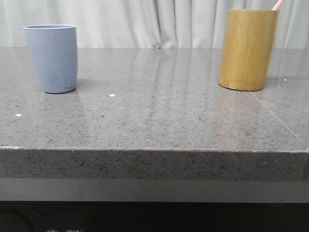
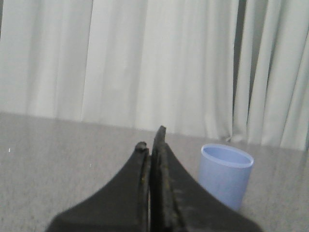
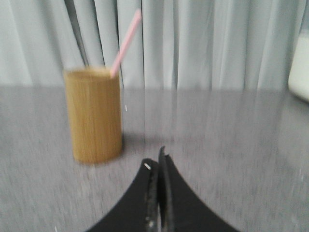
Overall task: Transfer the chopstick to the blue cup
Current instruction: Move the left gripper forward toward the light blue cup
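Observation:
I can see the blue cup [image 1: 53, 60] standing far across from the bamboo holder, so next my left gripper grabs the cup from above and puts it nearer the holder first.
The blue cup [image 1: 52, 58] stands upright at the far left of the grey stone table; it also shows in the left wrist view [image 2: 226, 175]. A pale pink chopstick [image 1: 277, 4] sticks out of the tall yellow-brown bamboo holder [image 1: 247, 49] at the far right; in the right wrist view the chopstick [image 3: 125, 43] leans in the holder [image 3: 93, 115]. My left gripper [image 2: 151, 139] is shut and empty, short of the blue cup. My right gripper [image 3: 156, 160] is shut and empty, short of the holder. Neither gripper shows in the front view.
The grey speckled table [image 1: 159, 111] has its front edge near the camera. White curtains [image 1: 154, 21] hang behind it. A white object [image 3: 300, 67] sits at the edge of the right wrist view.

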Motion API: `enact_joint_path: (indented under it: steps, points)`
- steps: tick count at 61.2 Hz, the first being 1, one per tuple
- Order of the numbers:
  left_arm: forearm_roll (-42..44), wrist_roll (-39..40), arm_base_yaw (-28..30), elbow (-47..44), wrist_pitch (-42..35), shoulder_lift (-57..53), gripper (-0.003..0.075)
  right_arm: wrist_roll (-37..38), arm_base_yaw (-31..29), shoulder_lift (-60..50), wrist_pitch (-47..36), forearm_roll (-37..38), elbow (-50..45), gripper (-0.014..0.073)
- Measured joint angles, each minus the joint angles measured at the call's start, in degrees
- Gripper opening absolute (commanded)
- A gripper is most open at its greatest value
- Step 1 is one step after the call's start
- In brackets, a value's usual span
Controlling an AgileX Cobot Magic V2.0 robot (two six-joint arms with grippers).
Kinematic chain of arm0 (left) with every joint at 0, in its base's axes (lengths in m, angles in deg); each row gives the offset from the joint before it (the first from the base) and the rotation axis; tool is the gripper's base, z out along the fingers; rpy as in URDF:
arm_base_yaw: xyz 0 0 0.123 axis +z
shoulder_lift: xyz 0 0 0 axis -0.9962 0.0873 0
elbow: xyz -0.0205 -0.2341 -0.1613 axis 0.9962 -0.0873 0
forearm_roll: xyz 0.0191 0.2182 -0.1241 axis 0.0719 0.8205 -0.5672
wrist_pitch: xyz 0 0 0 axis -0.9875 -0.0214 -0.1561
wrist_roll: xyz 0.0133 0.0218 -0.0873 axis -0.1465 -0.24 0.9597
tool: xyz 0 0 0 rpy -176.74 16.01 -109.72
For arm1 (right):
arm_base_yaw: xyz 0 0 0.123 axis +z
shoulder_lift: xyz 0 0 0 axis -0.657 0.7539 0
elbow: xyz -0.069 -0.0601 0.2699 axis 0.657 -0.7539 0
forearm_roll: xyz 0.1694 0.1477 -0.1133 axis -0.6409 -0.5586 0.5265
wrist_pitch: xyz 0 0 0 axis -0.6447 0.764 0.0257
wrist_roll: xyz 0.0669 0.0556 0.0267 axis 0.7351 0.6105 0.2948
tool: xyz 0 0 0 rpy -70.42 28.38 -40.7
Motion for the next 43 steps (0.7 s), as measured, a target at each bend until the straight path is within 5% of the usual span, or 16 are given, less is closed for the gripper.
enact_joint_path:
  steps: [25,43]
  points:
    - [0.0,0.0,0.0,28.2,21.4,14.1,-0.0019,0.0,0.0,14.8,22.5,-0.2,31.0,-0.0067]
    - [0.0,0.0,0.0,33.5,29.4,25.5,-0.0019,0.0,0.0,28.0,33.5,-0.2,35.7,-0.0067]
